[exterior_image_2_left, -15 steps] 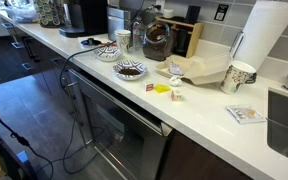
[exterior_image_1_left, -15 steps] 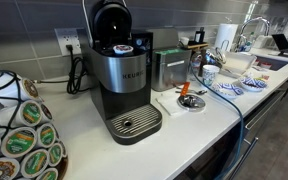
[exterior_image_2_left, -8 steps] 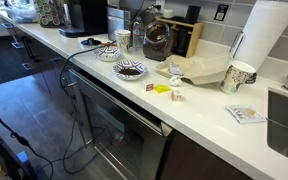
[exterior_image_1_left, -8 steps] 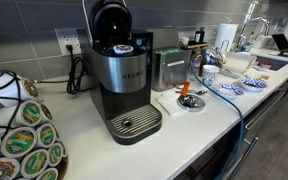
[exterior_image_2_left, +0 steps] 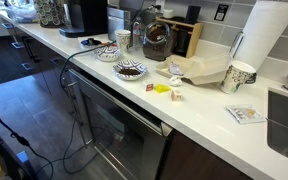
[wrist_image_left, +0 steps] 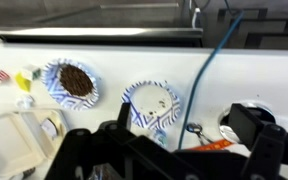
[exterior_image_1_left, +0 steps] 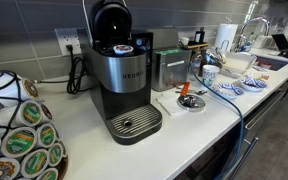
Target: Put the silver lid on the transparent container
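The silver lid [exterior_image_1_left: 193, 103] is lying flat and clear of the orange utensil. My open gripper keeps going toward the lid until its fingers are on both sides of the centre knob.
The silver lid [exterior_image_1_left: 191, 102] lies as a small dark-centred disc on the counter beside an orange utensil [exterior_image_1_left: 184, 92], in front of the steel canister. The transparent container [exterior_image_2_left: 123, 39] stands pale and upright behind the patterned bowls. In the wrist view my gripper [wrist_image_left: 184, 122] hangs above the counter with its dark fingers wide apart and nothing between them. The orange utensil [wrist_image_left: 219, 146] shows below it. The lid is largely hidden behind my right finger there. I cannot make out the gripper clearly in either exterior view.
A Keurig coffee machine [exterior_image_1_left: 124, 75] and steel canister [exterior_image_1_left: 169, 68] stand by the wall. An empty patterned bowl [wrist_image_left: 151, 103] and one with brown contents [wrist_image_left: 72, 80] sit on the counter. A blue cable [wrist_image_left: 212, 60] runs across it. A patterned mug [exterior_image_1_left: 209, 75] stands nearby.
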Robot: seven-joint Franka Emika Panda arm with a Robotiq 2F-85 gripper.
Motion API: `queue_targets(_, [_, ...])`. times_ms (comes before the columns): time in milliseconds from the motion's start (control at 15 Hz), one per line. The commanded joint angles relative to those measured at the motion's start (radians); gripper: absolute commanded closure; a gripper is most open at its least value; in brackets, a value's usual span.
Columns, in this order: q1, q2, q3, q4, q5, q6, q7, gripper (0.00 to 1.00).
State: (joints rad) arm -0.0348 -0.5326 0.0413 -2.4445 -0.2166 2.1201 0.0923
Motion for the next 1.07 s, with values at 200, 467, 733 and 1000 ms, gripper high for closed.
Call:
queue_targets(200, [0.149,0.403,-0.043,0.082,0.298,0.54,-0.146,0.0])
queue_targets(467, [0.222,0.581,-0.033,0.182,0.617,0.514,-0.456,0.0])
queue_targets(733, [0.187,0.592,0.01,0.168,0.576,0.56,-0.409,0.0])
queue_targets(1000, [0.182,0.692,0.018,0.218,0.44,0.56,-0.283,0.0])
